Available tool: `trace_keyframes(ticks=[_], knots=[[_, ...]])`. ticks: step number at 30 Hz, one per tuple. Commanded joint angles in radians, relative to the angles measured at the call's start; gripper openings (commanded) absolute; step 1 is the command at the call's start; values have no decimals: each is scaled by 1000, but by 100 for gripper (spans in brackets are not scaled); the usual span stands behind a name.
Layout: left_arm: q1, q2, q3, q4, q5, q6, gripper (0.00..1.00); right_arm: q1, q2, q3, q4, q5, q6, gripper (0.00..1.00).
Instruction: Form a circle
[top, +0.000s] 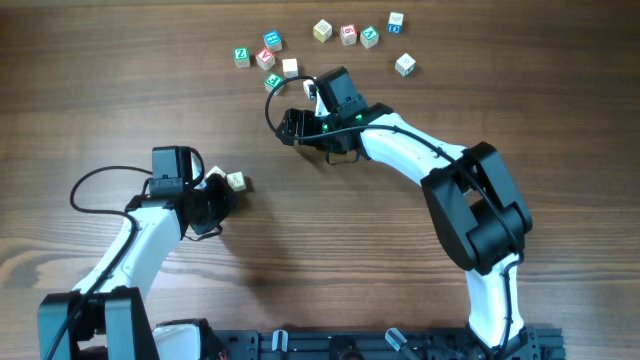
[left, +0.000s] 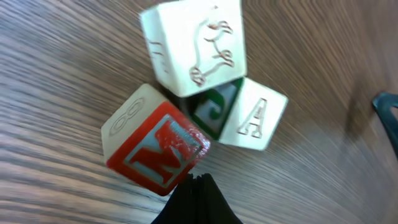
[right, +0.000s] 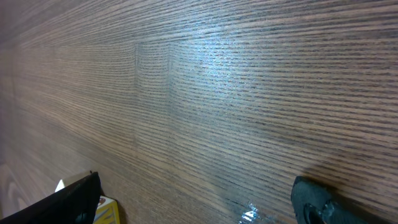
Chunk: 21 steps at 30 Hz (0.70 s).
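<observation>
The end of the robot's left gripper is at the red cube's near corner (left: 168, 190), so the robot should back away and approach the red cube from its pale side (left: 129, 121).
The circle is a tight cluster of three small wooden cubes touching each other in the left wrist view: a red-faced M cube (left: 158, 146), a pale cube with a line drawing (left: 199, 46) and an A cube with a green side (left: 252, 115). My left gripper (left: 199, 185) is shut and empty, its tip against the red cube's near corner. In the overhead view the cluster (top: 236, 181) lies just beyond the left gripper (top: 225, 192), partly hidden by it. The right gripper (top: 293, 127) hovers open over bare wood, its fingers (right: 68, 202) wide apart.
Several loose alphabet cubes are scattered along the far side of the table, from a green one (top: 241, 56) to a pale one (top: 404, 65), some just beyond the right gripper. A yellow cube corner (right: 107, 211) peeks out beside the right gripper's left finger.
</observation>
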Motion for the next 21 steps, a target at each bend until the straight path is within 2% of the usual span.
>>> trace_keyframes(ticks=[1, 6, 8, 11, 14, 17, 21], knots=[[-4, 8, 16, 3, -54, 23, 4, -18, 70, -53, -40, 92, 3, 99], [-4, 8, 16, 10, -39, 23, 4, -18, 70, -53, -39, 92, 3, 99], [-4, 8, 16, 11, 46, 25, 4, -18, 70, -53, -35, 93, 3, 100], [-4, -10, 16, 3, 203, 97, 4, -18, 70, -53, -35, 92, 3, 99], [-3, -86, 16, 0, 229, 101, 4, -18, 70, -53, -37, 93, 2, 100], [2, -209, 27, 0, 142, 84, 4, -18, 70, -53, -35, 96, 2, 100], [6, -349, 29, -43, -190, -25, 4, -18, 70, -53, -35, 96, 2, 100]])
